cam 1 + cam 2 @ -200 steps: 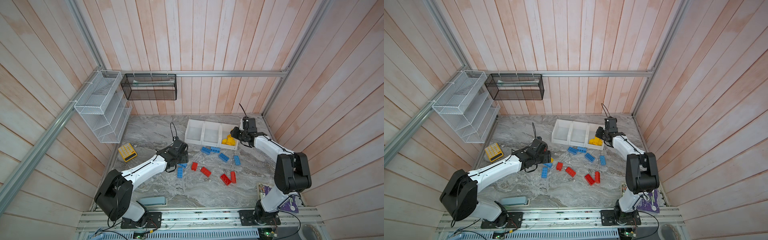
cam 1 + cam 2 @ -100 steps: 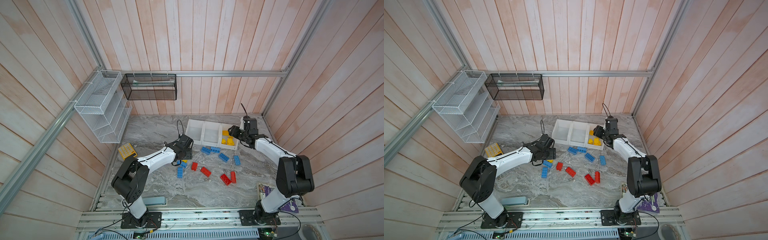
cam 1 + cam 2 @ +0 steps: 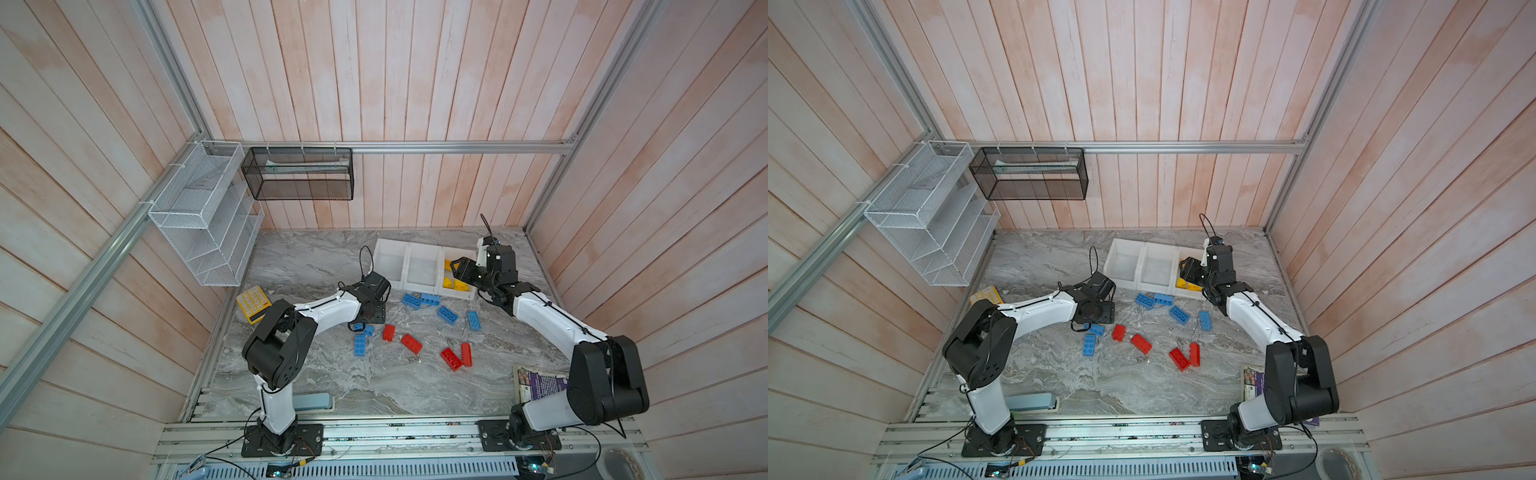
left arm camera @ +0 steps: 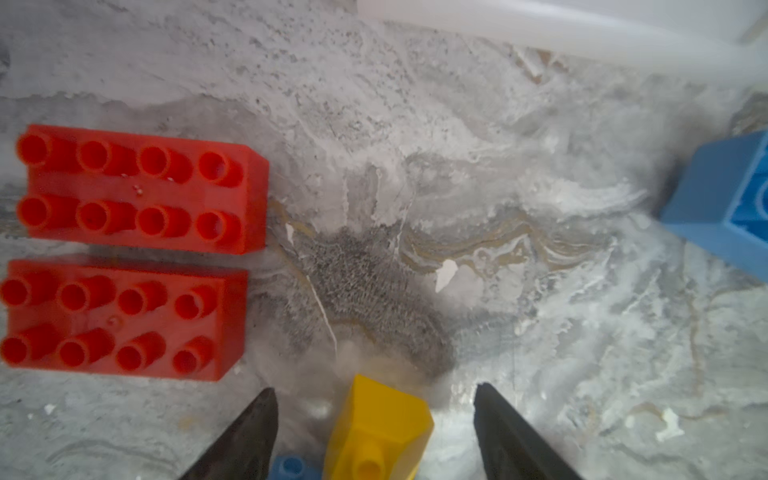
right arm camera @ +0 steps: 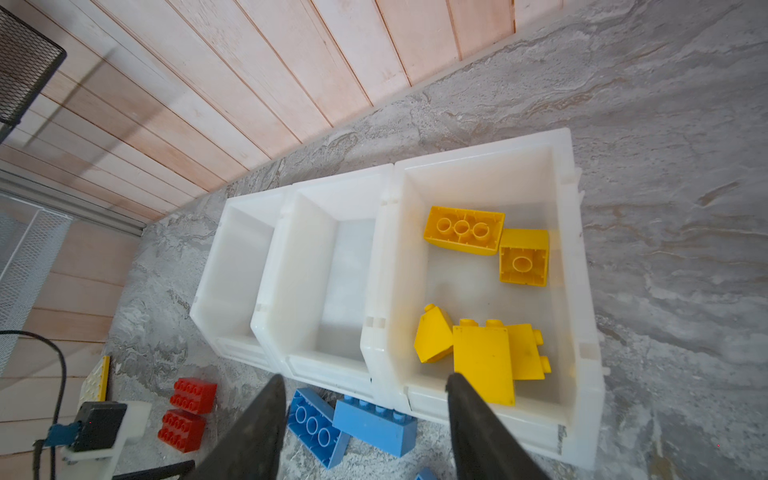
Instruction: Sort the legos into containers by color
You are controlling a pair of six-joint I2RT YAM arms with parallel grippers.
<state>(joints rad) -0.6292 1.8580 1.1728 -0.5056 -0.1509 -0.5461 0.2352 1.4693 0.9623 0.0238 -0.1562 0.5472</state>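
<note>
The robot's left gripper should carry the small yellow lego (image 4: 377, 432) toward the container of yellow legos (image 3: 453, 283) while the right gripper moves back, because the lego stands far from the right gripper.
My left gripper (image 4: 374, 388) is open and points down at the table, with a small yellow lego (image 4: 376, 432) standing loose between its fingers and a small blue lego (image 4: 291, 467) beside it. Two red legos (image 4: 141, 189) lie just ahead. In both top views this gripper (image 3: 362, 323) hovers over the left end of the scattered blue legos (image 3: 447, 314) and red legos (image 3: 451, 358). My right gripper (image 5: 365, 376) hangs open and empty over the front of the three white containers (image 5: 386, 199). The rightmost container holds several yellow legos (image 5: 482, 361); the other two are bare.
A yellow calculator (image 3: 252, 303) lies at the table's left edge. On the walls hang a white wire rack (image 3: 203, 216) and a black mesh basket (image 3: 299, 172). A printed booklet (image 3: 540, 382) sits at the front right and a blue-grey flat object (image 3: 311, 402) at the front left.
My right gripper has opened and the yellow lego it carried now lies in the rightmost container. The left arm has folded in, its gripper shifting slightly over the small legos.
</note>
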